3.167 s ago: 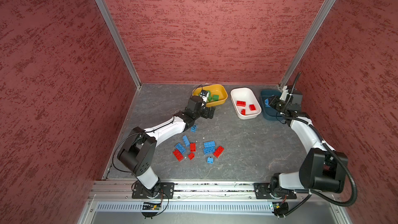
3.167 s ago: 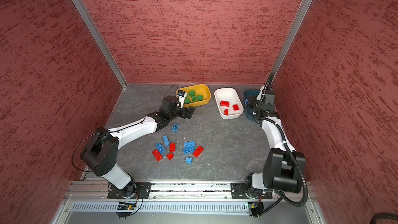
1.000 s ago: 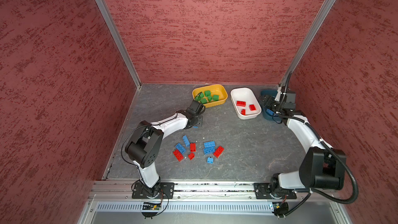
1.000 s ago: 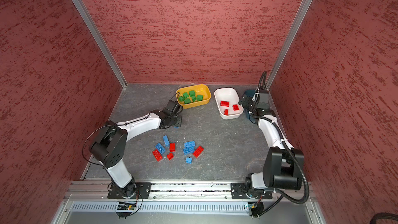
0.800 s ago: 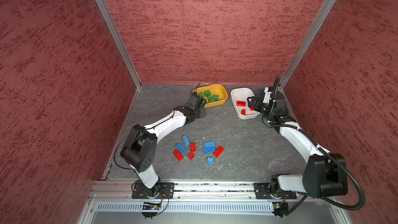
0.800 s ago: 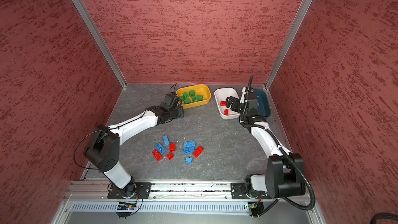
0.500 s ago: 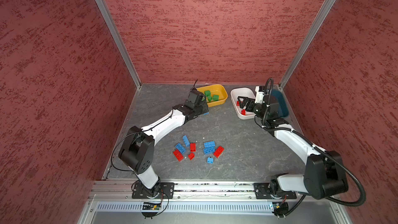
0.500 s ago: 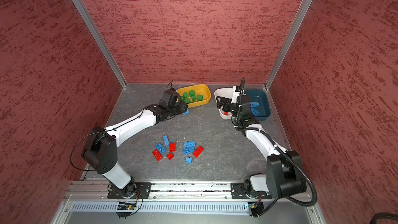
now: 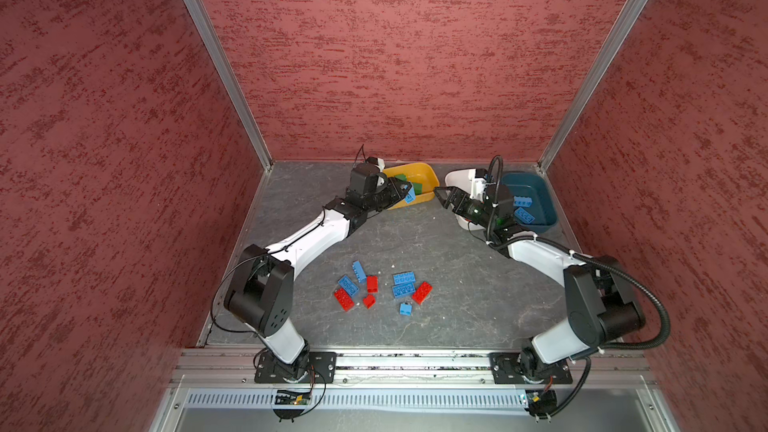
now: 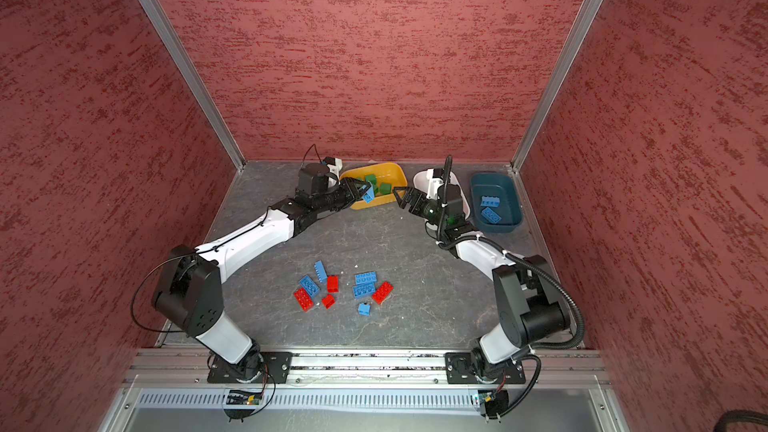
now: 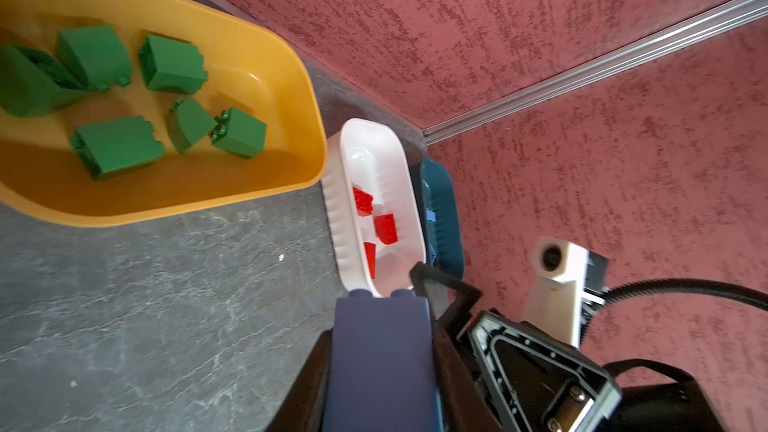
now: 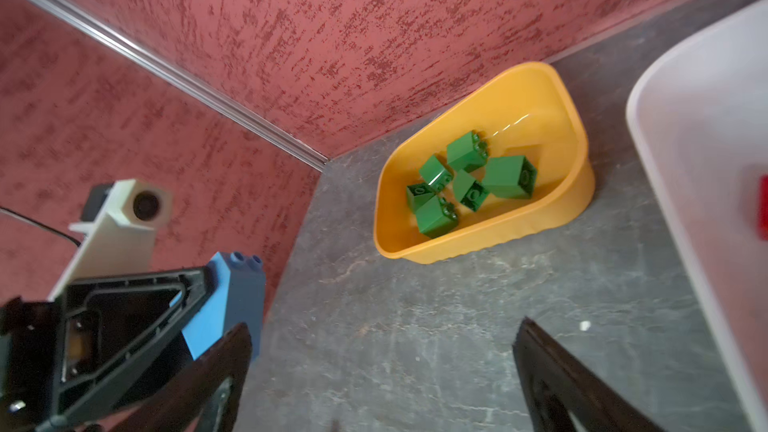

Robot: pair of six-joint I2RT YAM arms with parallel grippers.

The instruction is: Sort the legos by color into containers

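I should take the blue lego with my right gripper and carry it to the teal container, because that container is far across from my left gripper's blue lego.
My left gripper is shut on a blue lego and holds it in the air in front of the yellow-orange container, which holds several green legos. My right gripper is open and empty, its fingers pointing at the held lego from beside the white container. Red legos lie in the white container. Two blue legos lie in the teal container. In both top views several red and blue legos lie loose on the floor.
The three containers stand in a row along the back wall. Red textured walls close the cell on three sides. The loose legos lie in a cluster mid-floor, between the two arm bases.
My left gripper rose from the floor with the blue lego and swung right. My right gripper came away from the teal container, past the white one, and now faces the left gripper.
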